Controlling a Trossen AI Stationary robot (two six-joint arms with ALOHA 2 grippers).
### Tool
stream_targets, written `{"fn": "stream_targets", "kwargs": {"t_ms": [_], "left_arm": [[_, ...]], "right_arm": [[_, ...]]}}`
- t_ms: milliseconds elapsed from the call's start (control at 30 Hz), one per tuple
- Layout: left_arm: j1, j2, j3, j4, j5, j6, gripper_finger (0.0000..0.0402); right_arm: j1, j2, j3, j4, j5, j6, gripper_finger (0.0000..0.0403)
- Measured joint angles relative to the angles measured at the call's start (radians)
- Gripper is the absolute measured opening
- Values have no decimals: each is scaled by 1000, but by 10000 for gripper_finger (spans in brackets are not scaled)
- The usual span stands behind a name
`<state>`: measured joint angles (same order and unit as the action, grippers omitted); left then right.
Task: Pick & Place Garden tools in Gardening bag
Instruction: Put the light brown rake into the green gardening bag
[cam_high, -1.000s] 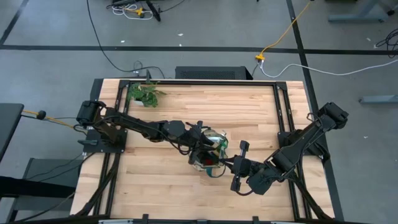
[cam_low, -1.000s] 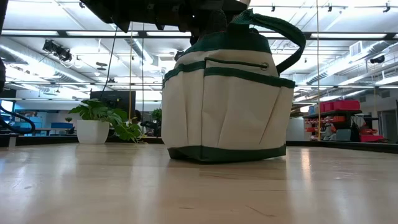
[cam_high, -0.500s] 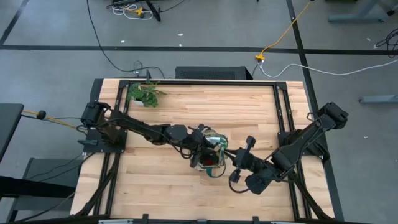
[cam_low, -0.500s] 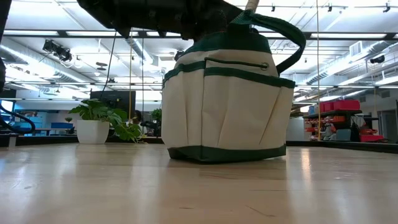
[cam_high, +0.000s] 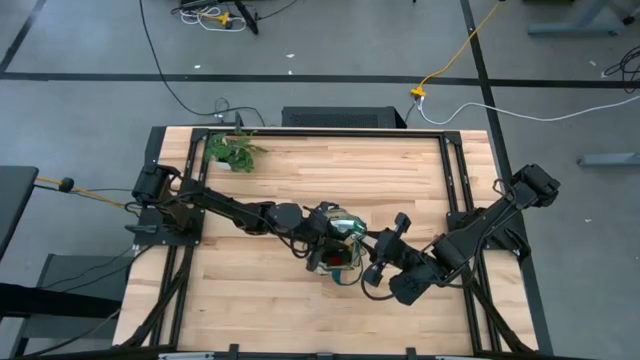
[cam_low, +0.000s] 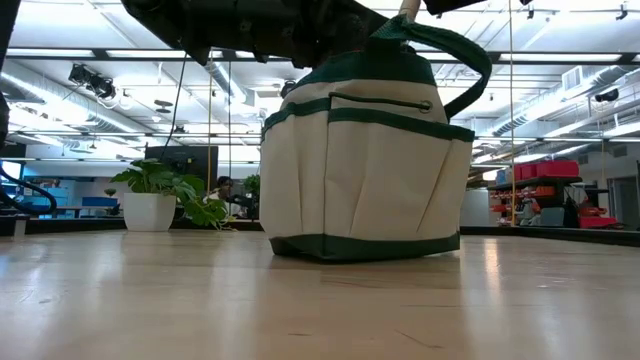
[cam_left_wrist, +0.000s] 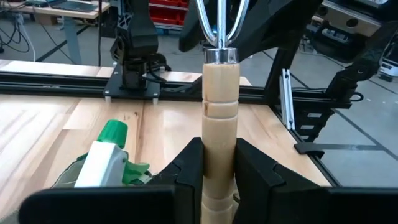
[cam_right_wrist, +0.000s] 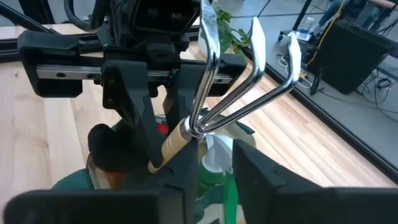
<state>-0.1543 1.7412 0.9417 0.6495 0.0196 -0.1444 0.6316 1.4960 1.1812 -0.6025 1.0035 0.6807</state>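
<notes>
Next, my right gripper takes the handle (cam_left_wrist: 221, 79) below the rake's ferrule and lowers it in, because my left gripper's fingers around the rake's handle (cam_left_wrist: 219, 160) block the bag's opening.
The cream gardening bag (cam_low: 365, 170) with dark green trim stands upright on the table, and shows mid-table in the high view (cam_high: 338, 262). My left gripper (cam_left_wrist: 219, 149) is over its mouth, shut on a rake with a wooden handle and metal prongs (cam_right_wrist: 249, 62). A spray bottle with a white head and green nozzle lies in the bag beside it. My right gripper (cam_right_wrist: 214, 165) is open just right of the bag (cam_high: 372, 268), facing the prongs, touching nothing that I can see. The other tools are hidden. My left gripper pinches the rake's wooden handle (cam_left_wrist: 219, 124) between its two fingers, below the metal ferrule (cam_left_wrist: 221, 56). The handle stands upright between the fingers, ferrule and prongs above the fingertips, pointing up. The rake is above the bag's mouth; its lower end is hidden.
A leafy plant in a white pot (cam_high: 232, 150) stands at the table's far left, seen also in the low view (cam_low: 160, 195). Black frame rails (cam_high: 455, 180) run along the table's sides. Bare wood lies near and far of the bag.
My right gripper has shifted a little beside the bag and turned to face it. My left gripper stays over the bag with the rake.
</notes>
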Motion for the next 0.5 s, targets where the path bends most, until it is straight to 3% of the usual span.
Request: {"fn": "stream_targets", "kwargs": {"t_ms": [300, 500], "left_arm": [[1, 0, 0, -2, -24, 19, 72], [1, 0, 0, -1, -26, 21, 72]], "right_arm": [[-3, 0, 0, 27, 13, -26, 179], [-16, 0, 0, 47, 34, -49, 203]]}}
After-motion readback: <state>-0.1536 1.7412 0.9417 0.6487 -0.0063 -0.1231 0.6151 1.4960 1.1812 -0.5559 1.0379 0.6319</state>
